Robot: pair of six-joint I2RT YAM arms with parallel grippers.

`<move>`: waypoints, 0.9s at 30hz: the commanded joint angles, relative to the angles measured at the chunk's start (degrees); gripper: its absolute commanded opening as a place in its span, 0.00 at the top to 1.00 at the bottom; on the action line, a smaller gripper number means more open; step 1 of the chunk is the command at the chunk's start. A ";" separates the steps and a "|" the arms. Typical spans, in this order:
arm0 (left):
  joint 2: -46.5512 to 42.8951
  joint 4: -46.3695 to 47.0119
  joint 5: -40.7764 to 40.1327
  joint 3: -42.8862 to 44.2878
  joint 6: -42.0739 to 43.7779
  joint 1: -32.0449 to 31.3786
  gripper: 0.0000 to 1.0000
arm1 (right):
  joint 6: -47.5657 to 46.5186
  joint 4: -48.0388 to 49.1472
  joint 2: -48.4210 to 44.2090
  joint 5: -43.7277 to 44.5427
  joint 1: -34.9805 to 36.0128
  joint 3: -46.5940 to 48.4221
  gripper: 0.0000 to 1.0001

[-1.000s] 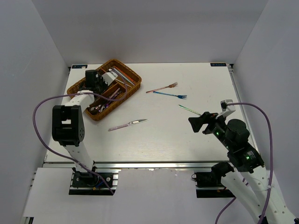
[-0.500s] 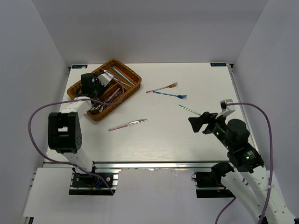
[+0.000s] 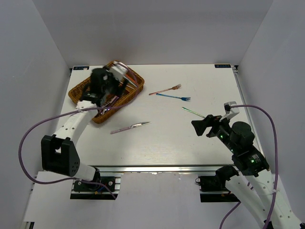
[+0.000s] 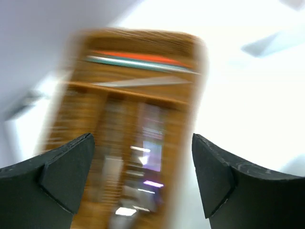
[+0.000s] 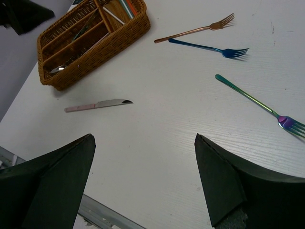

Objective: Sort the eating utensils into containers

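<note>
I should keep moving my open left gripper toward the handle's blade end [image 3: 127, 128] until its fingers close there, because the pink-handled knife [image 3: 130, 127] is lying clear of the brown wicker tray.
The brown wicker tray [image 3: 76, 91] sits at the table's back left, and its long compartments hold several utensils. My left gripper [image 3: 114, 78] hovers over it, open and empty. The left wrist view is blurred; it shows the tray [image 4: 138, 38] below the open left gripper [image 4: 143, 176], with orange and teal sticks [image 4: 138, 58] in the far compartment. On the table lie a pink-handled knife [image 3: 130, 127], a rose-gold fork [image 3: 165, 89], a blue fork [image 3: 174, 97] and a green iridescent fork [image 3: 193, 112]. My right gripper [image 3: 202, 125] hangs open above the table, near the green fork [image 5: 257, 102] and apart from the knife [image 5: 97, 105].
White walls close in the table at the back and on both sides. A purple cable loops from each arm. The tray [image 5: 90, 36] shows at the top left of the right wrist view, with the rose-gold fork [image 5: 195, 32] and the blue fork [image 5: 207, 48] to its right.
My left gripper has opened and swung right and up over the tray, its arm stretching out. The right arm and the utensils on the table have not moved.
</note>
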 commanded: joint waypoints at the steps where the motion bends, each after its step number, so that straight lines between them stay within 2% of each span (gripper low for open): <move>1: -1.17 -17.77 1.57 -4.29 -1.98 -8.54 0.08 | -0.33 2.52 0.10 -1.35 -0.18 0.14 0.11; 4: -2.58 -21.48 4.04 -8.87 -3.04 -12.41 0.08 | -1.03 1.46 0.10 -1.61 -0.09 0.67 0.11; 6: -3.90 -20.70 1.51 -12.28 -3.40 -14.26 0.08 | -1.04 1.02 -0.16 -1.87 -0.09 1.02 0.11; 11: -3.73 -18.41 -1.14 -16.17 -2.35 -14.88 0.06 | -0.16 1.20 -0.95 -3.89 -0.09 0.85 0.11; 16: 0.40 -16.48 -1.76 -17.23 -1.11 -14.88 0.07 | -0.33 0.41 -2.36 -3.55 -0.09 0.41 0.11; 25: 11.82 -13.84 -4.66 -17.58 -0.06 -14.88 0.17 | -1.30 0.14 -3.68 -3.11 -0.09 0.14 0.11; 27: 13.06 -13.84 -4.49 -17.23 -0.49 -14.88 0.26 | -1.47 0.14 -4.03 -3.11 -0.09 0.14 0.11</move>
